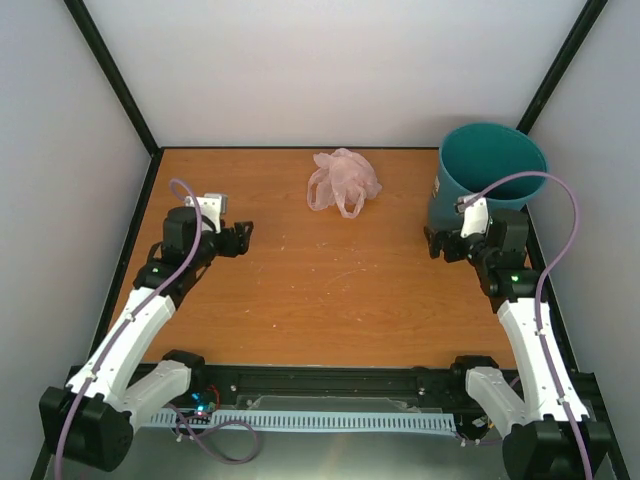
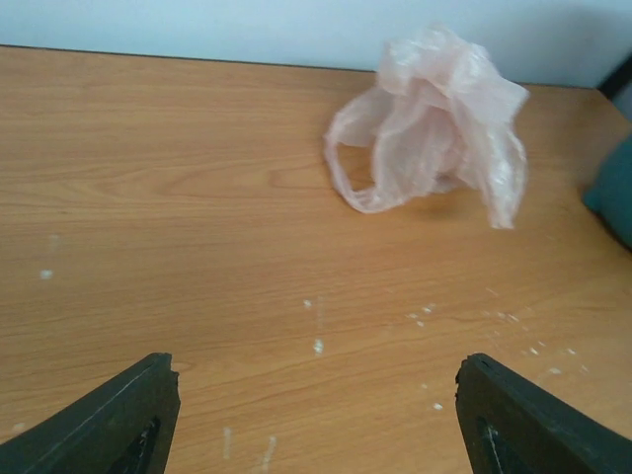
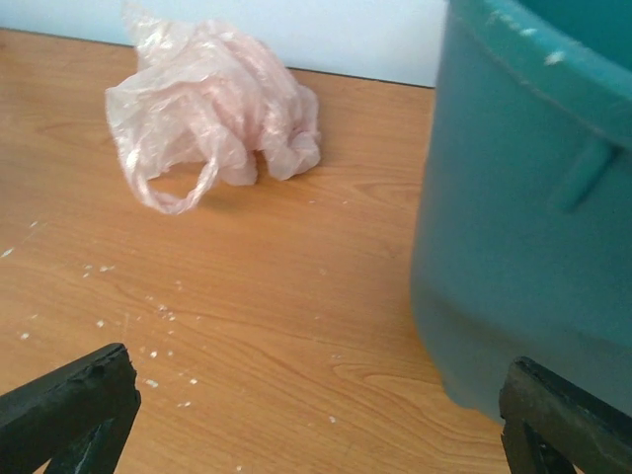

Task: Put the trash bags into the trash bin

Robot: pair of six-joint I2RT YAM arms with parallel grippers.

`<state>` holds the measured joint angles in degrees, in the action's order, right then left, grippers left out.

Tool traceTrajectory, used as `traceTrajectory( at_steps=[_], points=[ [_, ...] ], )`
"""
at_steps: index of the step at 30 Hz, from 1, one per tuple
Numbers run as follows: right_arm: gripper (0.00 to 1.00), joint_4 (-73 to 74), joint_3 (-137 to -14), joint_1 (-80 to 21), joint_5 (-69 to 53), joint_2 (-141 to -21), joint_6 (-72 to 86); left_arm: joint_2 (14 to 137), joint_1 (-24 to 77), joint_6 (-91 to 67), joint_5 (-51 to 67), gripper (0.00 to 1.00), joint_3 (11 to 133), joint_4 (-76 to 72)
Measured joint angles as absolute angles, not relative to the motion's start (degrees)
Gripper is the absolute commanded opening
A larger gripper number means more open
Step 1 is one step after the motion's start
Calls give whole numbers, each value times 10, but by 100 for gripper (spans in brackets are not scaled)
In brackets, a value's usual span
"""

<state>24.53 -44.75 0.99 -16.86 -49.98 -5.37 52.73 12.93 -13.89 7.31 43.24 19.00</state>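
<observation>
Next, I pull the trash bag (image 1: 346, 178) back toward my base with my right gripper before my left gripper takes its loop handle (image 1: 315, 201), because the bag lies crumpled by the back wall.
The pale-pink translucent trash bag (image 1: 343, 181) lies crumpled on the wooden table near the back wall, a loop handle hanging toward the front. It also shows in the left wrist view (image 2: 432, 123) and in the right wrist view (image 3: 212, 116). The teal trash bin (image 1: 487, 172) stands upright at the back right corner, a white label on its side; its wall fills the right of the right wrist view (image 3: 528, 217). My left gripper (image 1: 240, 238) is open and empty, left of the bag. My right gripper (image 1: 447, 246) is open and empty, just in front of the bin.
White walls with black frame posts enclose the table (image 1: 330, 290) on three sides. Small white specks dot the wood. The arm bases and a black rail sit along the near edge.
</observation>
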Motion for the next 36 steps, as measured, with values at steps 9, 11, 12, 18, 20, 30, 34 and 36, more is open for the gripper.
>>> traceTrajectory(
  at_steps=[9, 11, 12, 18, 20, 30, 34, 36],
  points=[
    [91, 333, -515, 4, -271, -512, -158, 556, 219, -123, 147, 76, 432, 186],
    [90, 346, -545, -15, -278, -535, -175, 556, 234, -119, 148, 76, 432, 184],
    [90, 352, -562, -33, -278, -553, -185, 556, 239, -116, 147, 75, 432, 184],
    [88, 372, -604, -123, -258, -636, -218, 558, 250, -109, 112, 76, 432, 185],
    [88, 378, -615, -152, -248, -662, -228, 559, 251, -108, 100, 76, 432, 185],
    [81, 373, -710, -260, -200, -807, -246, 582, 251, -105, 36, 77, 434, 204],
    [77, 361, -735, -274, -170, -865, -238, 582, 251, -105, 28, 79, 434, 207],
    [76, 359, -747, -274, -157, -888, -230, 582, 251, -105, 29, 79, 435, 207]
  ],
)
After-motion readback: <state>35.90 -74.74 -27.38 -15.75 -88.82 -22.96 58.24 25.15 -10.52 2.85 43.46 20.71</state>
